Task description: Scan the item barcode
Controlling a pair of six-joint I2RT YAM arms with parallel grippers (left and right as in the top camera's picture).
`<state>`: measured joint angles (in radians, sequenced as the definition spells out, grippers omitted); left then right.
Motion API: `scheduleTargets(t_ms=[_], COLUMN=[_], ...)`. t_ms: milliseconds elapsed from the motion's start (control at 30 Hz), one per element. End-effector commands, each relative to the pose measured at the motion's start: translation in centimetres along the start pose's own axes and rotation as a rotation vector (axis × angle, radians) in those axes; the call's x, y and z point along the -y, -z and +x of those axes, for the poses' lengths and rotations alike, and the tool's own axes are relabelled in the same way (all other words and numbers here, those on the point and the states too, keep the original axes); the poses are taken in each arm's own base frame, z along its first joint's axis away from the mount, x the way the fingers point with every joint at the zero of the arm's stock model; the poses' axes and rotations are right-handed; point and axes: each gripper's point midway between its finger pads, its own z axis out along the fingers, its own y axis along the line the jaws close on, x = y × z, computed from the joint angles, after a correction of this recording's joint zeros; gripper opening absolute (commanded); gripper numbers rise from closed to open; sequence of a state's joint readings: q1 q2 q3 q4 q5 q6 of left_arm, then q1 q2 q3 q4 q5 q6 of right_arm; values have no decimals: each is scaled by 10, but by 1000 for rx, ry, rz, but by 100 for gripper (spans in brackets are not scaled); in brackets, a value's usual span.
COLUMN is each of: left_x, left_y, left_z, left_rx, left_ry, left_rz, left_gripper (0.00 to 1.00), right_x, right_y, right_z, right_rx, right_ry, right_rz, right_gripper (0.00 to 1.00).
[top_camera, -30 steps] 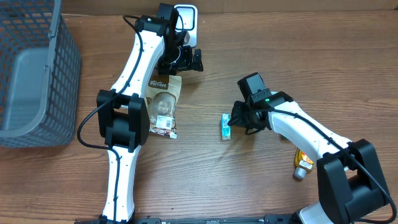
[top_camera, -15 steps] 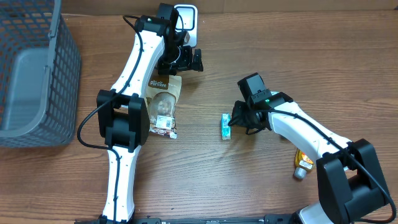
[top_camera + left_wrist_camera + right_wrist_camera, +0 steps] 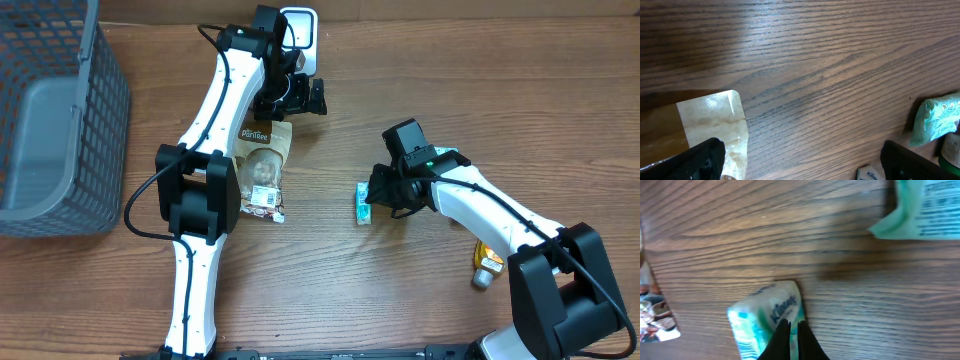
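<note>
Next, my right gripper opens its shut fingers above the tipped Kleenex tissue pack (image 3: 363, 204), puts them on either side of its long side edge (image 3: 801, 314) and closes there before scanning.
A blue-green Kleenex tissue pack (image 3: 363, 204) is tipped up on its edge on the wooden table, right of centre. My right gripper (image 3: 379, 194) is shut, and its tips (image 3: 790, 326) rest over the pack's (image 3: 765, 315) right end; nothing is clamped between them. A white scanner (image 3: 301, 31) stands at the table's back edge. My left gripper (image 3: 300, 97) hovers just in front of it, open wide (image 3: 805, 165), with only bare wood between its black fingers (image 3: 700, 160).
A brown snack pouch (image 3: 262, 150) with a printed card (image 3: 266, 200) lies beside the left arm. A grey basket (image 3: 110, 110) fills the left side. A small bottle (image 3: 487, 265) lies by the right arm. A green wrapped pack (image 3: 925, 210) shows in both wrist views.
My right gripper has edged slightly left, closer over the tissue pack. The pack and the left arm have not moved.
</note>
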<state>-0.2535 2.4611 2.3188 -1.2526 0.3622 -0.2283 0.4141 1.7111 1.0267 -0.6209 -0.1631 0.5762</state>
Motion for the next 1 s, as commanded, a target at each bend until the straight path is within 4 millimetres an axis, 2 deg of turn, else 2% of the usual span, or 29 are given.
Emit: scheduleTargets(t_ms=[0, 400, 667, 800, 867, 967], left_x=[10, 10, 10, 10, 10, 10], left_y=[23, 23, 23, 23, 23, 23], left_z=[-5, -5, -5, -5, -5, -5], left_rx=[52, 52, 52, 52, 52, 52], left_ry=[-48, -48, -48, -48, -48, -48], left_rz=[5, 5, 5, 5, 5, 5], left_gripper=[100, 100, 100, 100, 100, 100], right_x=[-5, -14, -27, -21, -16, -13], right_y=[-3, -3, -5, -6, -6, -6], right_z=[7, 14, 19, 14, 10, 7], right_rx=[-30, -64, -59, -23, 2, 19], right_ry=[4, 11, 55, 61, 60, 60], right_rz=[-28, -73, -92, -43, -13, 6], right_gripper=[5, 5, 10, 12, 22, 50])
